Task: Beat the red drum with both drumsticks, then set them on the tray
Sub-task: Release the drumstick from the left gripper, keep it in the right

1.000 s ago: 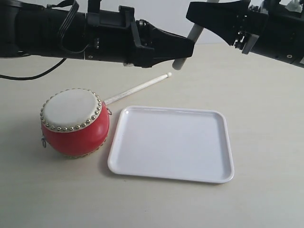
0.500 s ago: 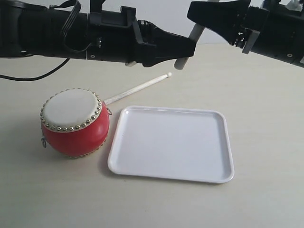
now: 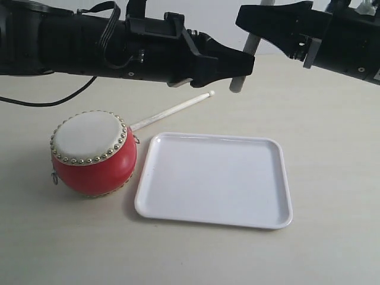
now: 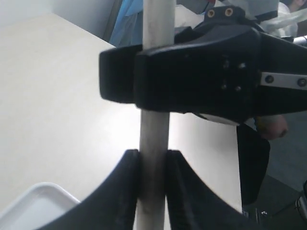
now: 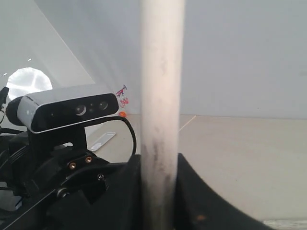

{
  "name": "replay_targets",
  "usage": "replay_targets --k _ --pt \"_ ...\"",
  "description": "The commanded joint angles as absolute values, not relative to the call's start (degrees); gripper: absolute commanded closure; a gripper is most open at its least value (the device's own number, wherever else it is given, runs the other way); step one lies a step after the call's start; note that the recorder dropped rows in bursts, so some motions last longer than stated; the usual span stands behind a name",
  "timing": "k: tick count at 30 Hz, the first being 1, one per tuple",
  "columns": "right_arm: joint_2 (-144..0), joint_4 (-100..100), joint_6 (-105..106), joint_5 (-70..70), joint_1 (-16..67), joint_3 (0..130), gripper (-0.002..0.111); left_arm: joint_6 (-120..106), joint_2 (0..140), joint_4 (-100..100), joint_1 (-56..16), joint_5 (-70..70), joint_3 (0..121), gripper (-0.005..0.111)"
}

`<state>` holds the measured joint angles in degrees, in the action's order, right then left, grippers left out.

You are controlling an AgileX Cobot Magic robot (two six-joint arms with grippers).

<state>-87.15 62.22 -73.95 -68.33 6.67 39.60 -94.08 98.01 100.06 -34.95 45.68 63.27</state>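
I should open my left gripper, back off and grab the lying drumstick by its end (image 3: 145, 122) near the red drum, because both my grippers hold the same drumstick (image 3: 252, 44).
The red drum (image 3: 92, 155) stands on the table, left of the white tray (image 3: 279, 178). One drumstick (image 3: 172, 111) lies on the table behind them, its bead tip pointing right. The other drumstick (image 3: 238, 82) hangs nearly upright in the air above the tray's far side. Both grippers are shut on it. My left gripper (image 3: 247, 63) pinches it lower down, its fingers (image 4: 127, 191) pressed against the stick (image 4: 154, 139). My right gripper (image 3: 250, 28) clamps it higher up, as the right wrist view shows (image 5: 159, 167) around the stick (image 5: 160, 72). The right gripper (image 4: 192, 81) also shows in the left wrist view.
The left arm (image 3: 89, 44) stretches across above the drum and the lying stick. The right arm (image 3: 338, 38) comes in from the upper right. A corner of the tray (image 4: 33, 203) shows below the left gripper. The left arm's camera (image 5: 67, 110) sits close by.
The left arm has slid to the right, and the lower end of the held drumstick has shifted right with it. Drum, tray and the lying stick have not moved.
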Motion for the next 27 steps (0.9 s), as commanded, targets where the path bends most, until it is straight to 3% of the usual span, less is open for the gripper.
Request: replay_targets --k 1,2,3,5,6,8,9,18,23,27 --pt "-86.7 61.5 -72.6 -70.0 6.6 40.0 0.108 -92.8 98.0 99.9 -35.2 44.4 63.3 0.098" --pt "-86.7 61.5 -72.6 -70.0 6.6 40.0 0.108 -92.8 98.0 99.9 -35.2 44.4 63.3 0.09" --pt "-86.7 61.5 -72.6 -70.0 6.6 40.0 0.108 -92.9 98.0 99.9 -34.9 44.4 63.3 0.069" --pt "-86.7 61.4 -72.6 -70.0 6.6 40.0 0.108 -92.9 97.9 99.9 -34.4 44.4 63.3 0.046" --pt "-86.7 61.3 -72.6 -70.0 6.6 40.0 0.108 -92.5 97.9 99.9 -33.8 44.4 63.3 0.029" --pt "-86.7 61.2 -72.6 -70.0 6.6 40.0 0.108 -92.3 97.9 99.9 -32.9 44.4 63.3 0.012" --pt "-86.7 60.8 -72.6 -70.0 6.6 40.0 0.108 -92.3 97.8 99.9 -32.3 44.5 63.3 0.009" --pt "-86.7 59.8 -72.2 -54.0 6.6 41.6 0.108 -93.2 92.2 96.9 -24.3 40.6 63.7 0.031" --pt "-86.7 65.3 -75.2 -49.3 6.6 45.6 0.108 -78.5 90.1 73.0 -22.8 23.4 68.8 0.032" --pt "-86.7 70.4 -78.7 -49.2 6.6 48.5 0.108 -57.5 90.8 46.4 -22.8 19.1 73.4 0.032"
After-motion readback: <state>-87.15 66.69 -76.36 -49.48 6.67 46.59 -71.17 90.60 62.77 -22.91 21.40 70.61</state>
